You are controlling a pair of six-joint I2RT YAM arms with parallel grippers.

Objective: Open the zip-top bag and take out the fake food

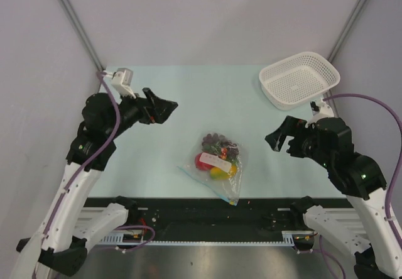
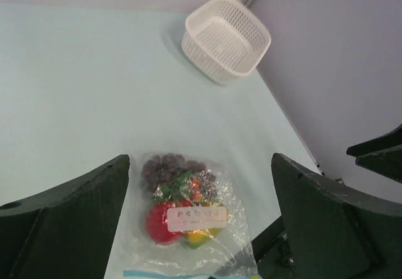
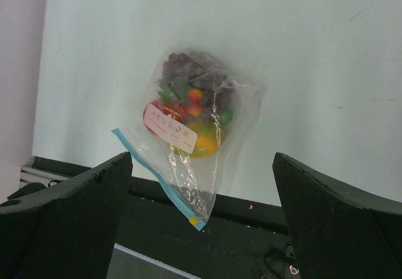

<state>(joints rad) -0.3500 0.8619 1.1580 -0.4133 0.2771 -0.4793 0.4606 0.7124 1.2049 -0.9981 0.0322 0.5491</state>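
The blue zip strip's end near the red apple lies free in front of my open left gripper. I should therefore keep going down toward that corner of the bag until the fingers close.
The clear zip-top bag (image 1: 217,166) lies on the pale table near the front edge, its blue zip strip (image 1: 207,183) toward me and partly over the black rail. It holds the fake food: a red apple (image 1: 202,161), a yellow-orange mango (image 1: 220,172) and purple grapes (image 1: 217,142), under a white label. The bag also shows in the left wrist view (image 2: 188,219) and right wrist view (image 3: 188,134). My left gripper (image 1: 162,110) is open and empty, raised left of the bag. My right gripper (image 1: 279,139) is open and empty, raised right of it.
A white mesh basket (image 1: 299,79) stands empty at the back right of the table; it also shows in the left wrist view (image 2: 226,37). A black rail (image 1: 207,213) runs along the table's front edge. Grey walls close in the sides and back.
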